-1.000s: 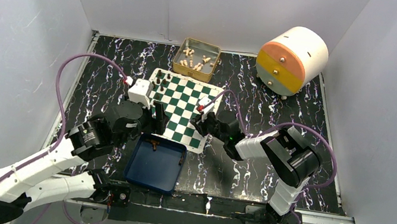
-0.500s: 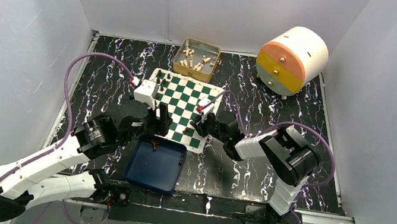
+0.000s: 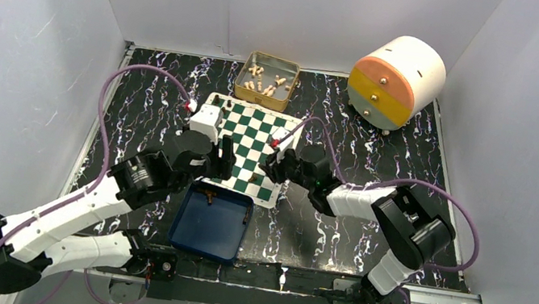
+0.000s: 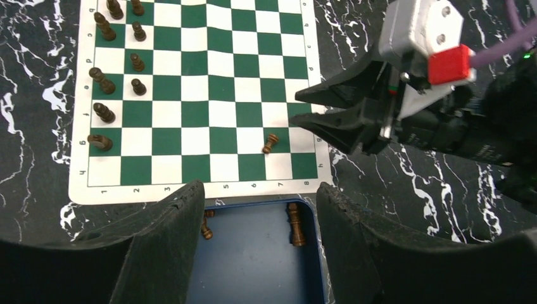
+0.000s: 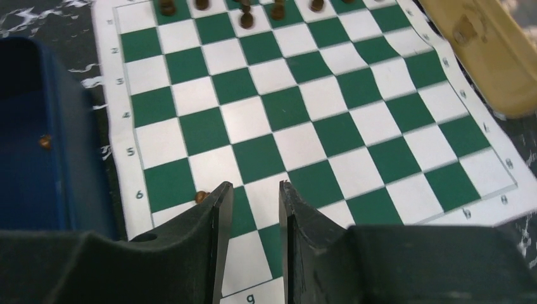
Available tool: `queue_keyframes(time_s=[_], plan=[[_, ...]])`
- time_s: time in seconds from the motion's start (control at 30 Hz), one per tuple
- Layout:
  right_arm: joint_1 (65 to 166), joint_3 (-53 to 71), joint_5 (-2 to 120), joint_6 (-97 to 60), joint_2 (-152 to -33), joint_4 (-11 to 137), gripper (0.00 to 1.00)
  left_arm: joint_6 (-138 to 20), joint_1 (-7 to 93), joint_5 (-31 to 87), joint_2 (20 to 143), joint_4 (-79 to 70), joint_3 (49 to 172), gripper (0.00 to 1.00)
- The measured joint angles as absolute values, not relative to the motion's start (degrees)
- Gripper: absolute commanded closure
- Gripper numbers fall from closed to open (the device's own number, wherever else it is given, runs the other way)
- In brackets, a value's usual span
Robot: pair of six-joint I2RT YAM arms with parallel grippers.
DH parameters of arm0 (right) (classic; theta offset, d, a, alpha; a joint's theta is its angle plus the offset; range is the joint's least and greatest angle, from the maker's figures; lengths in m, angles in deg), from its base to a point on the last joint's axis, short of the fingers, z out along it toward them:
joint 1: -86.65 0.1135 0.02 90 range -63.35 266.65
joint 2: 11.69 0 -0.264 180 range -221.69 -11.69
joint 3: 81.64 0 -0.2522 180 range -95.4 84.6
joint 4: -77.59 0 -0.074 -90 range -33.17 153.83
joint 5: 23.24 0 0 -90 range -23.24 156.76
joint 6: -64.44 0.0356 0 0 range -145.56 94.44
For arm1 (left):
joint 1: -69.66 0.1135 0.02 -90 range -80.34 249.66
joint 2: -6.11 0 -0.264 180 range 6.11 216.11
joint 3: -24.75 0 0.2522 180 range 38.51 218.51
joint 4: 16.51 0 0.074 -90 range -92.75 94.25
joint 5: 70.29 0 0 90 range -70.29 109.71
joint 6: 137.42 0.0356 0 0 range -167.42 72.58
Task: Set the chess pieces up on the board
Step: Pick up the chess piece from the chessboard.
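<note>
The dark-brown piece (image 4: 270, 144) lies tipped over, far from the standing pieces, so my right gripper should take the dark-brown piece's base (image 4: 273, 137) and offer its head to my left gripper.
The green-and-white board (image 3: 252, 137) lies mid-table. Several dark-brown chess pieces (image 4: 101, 79) stand in two files along its left side. One piece (image 4: 270, 143) lies tipped over near the board's near right corner; in the right wrist view (image 5: 201, 197) it shows just left of my left finger. My right gripper (image 5: 250, 190) hovers low beside it, open a little and empty; it also shows in the top view (image 3: 265, 166). My left gripper (image 4: 259, 196) is open wide and empty over the far edge of the blue tray (image 4: 253, 266), where at least three pieces (image 4: 295, 223) lie.
A gold tin (image 3: 267, 80) with cream-white pieces sits behind the board. A white drum with orange and yellow drawers (image 3: 396, 81) lies at the back right. The blue tray (image 3: 212, 223) sits just in front of the board. The two grippers are close together.
My left gripper has moved right and forward along the board's near edge, toward the right gripper. The right arm's elbow has swung out to the right; its gripper has hardly shifted.
</note>
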State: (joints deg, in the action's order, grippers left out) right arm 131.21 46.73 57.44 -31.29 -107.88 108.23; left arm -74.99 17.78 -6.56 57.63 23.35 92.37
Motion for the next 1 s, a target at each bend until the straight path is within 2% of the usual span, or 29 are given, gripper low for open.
queue_keyframes(time_s=[0.17,0.5,0.67,1.0], plan=[[130.3,41.8,46.7,-39.5,-106.6,98.3,0.55,-73.3,17.8,-7.5,60.0,23.4,94.4,0.37],[126.1,25.4,29.7,-62.3,-111.5,72.1,0.47,-71.3,17.8,-7.4,51.8,21.8,94.5,0.35],[124.0,16.5,26.4,-72.2,-118.6,59.3,0.47,-70.2,17.8,-7.3,49.4,21.2,94.3,0.34],[124.3,13.5,24.1,-80.6,-124.0,48.8,0.48,-69.2,17.8,-7.4,47.9,21.3,93.5,0.33]])
